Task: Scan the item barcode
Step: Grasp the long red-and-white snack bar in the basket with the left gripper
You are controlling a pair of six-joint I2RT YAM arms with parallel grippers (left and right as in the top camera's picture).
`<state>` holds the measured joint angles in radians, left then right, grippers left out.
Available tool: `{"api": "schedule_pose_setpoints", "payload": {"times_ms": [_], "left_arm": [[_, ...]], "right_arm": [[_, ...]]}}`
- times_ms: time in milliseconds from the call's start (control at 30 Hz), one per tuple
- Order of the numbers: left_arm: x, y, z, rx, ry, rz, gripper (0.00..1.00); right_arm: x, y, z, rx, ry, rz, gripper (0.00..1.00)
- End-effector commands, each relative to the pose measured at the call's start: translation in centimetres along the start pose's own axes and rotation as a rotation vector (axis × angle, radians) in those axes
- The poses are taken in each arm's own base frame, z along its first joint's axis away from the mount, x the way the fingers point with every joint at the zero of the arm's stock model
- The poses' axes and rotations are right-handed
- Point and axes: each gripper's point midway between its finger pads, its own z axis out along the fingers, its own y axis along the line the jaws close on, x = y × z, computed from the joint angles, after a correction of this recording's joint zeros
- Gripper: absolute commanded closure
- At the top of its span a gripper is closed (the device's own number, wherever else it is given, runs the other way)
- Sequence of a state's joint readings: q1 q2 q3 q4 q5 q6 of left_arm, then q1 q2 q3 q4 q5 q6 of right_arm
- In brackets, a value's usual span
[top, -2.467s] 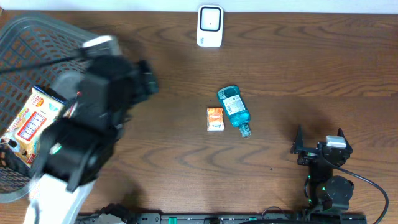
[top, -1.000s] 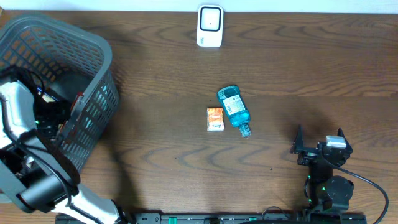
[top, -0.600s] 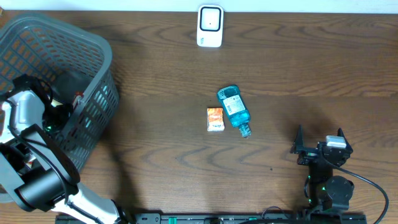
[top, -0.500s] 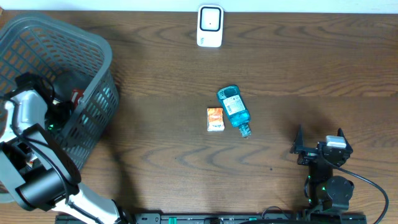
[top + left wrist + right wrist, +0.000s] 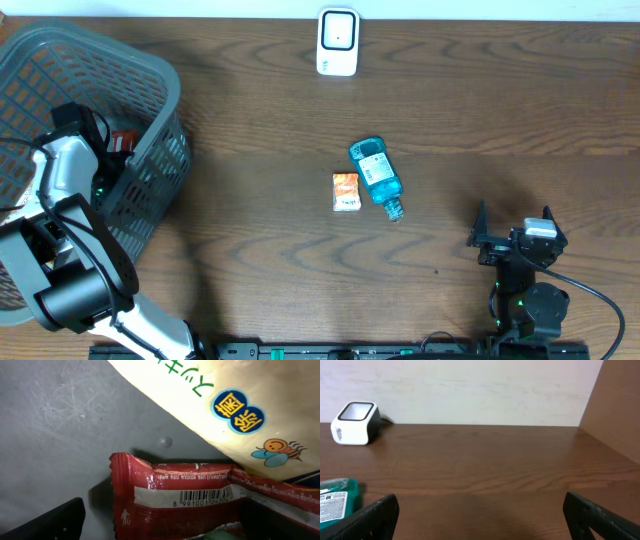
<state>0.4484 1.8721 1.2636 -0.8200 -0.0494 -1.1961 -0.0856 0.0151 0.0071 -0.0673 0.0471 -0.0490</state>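
The red packet (image 5: 150,495) lies lengthwise from one finger to the other below the robot's open left gripper, so that gripper should turn and pinch the packet across its narrow width (image 5: 200,500).
My left gripper (image 5: 110,150) reaches down inside the grey basket (image 5: 150,70); it stands open. In the left wrist view a red packet (image 5: 200,497) with a white barcode strip lies on the basket floor between the open fingers (image 5: 47,522), not gripped. The packet partly overlaps a cream snack bag (image 5: 240,405). The red packet (image 5: 125,140) also peeks out in the overhead view. The white barcode scanner (image 5: 337,42) stands at the table's far edge. My right gripper (image 5: 513,238) rests open near the front right with nothing in it.
A blue bottle (image 5: 377,177) lies on its side mid-table beside a small orange packet (image 5: 346,190). The right wrist view shows the scanner (image 5: 355,422) far left and the bottle's (image 5: 337,500) edge. The basket's walls surround the left arm.
The left arm has dropped from high above the basket down into it and edged towards its right wall, over the red packet. The right arm has not moved.
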Motion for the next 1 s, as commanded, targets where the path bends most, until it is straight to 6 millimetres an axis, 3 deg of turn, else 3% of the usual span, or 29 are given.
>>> {"api": "schedule_pose_setpoints", "payload": {"times_ms": [0,200,267,333,467,567,700,967], "left_arm": [[0.1,1.2,0.0,-0.039,-0.008,-0.006,0.07],[-0.7,1.2,-2.3,0.006,-0.05,0.039,0.1],[-1.1,0.7,-4.5,0.074,-0.076,0.08,0.09],[-1.5,0.3,-6.5,0.135,-0.105,0.094,0.01],[-2.8,-1.8,-11.0,0.317,-0.206,0.19,0.02],[-3.5,-3.5,-12.6,0.395,-0.284,0.331,0.02],[-3.8,-4.7,-11.8,0.378,-0.334,0.529,0.02],[-3.1,-5.1,-4.8,0.225,-0.255,0.698,0.02]], "right_arm": [[0.1,0.2,0.0,-0.009,0.002,-0.013,0.01],[0.1,0.2,0.0,-0.009,0.002,-0.013,0.01],[0.1,0.2,0.0,-0.009,0.002,-0.013,0.01],[0.1,0.2,0.0,-0.009,0.002,-0.013,0.01],[0.1,0.2,0.0,-0.009,0.002,-0.013,0.01],[0.1,0.2,0.0,-0.009,0.002,-0.013,0.01],[0.1,0.2,0.0,-0.009,0.002,-0.013,0.01],[0.1,0.2,0.0,-0.009,0.002,-0.013,0.01]]}}
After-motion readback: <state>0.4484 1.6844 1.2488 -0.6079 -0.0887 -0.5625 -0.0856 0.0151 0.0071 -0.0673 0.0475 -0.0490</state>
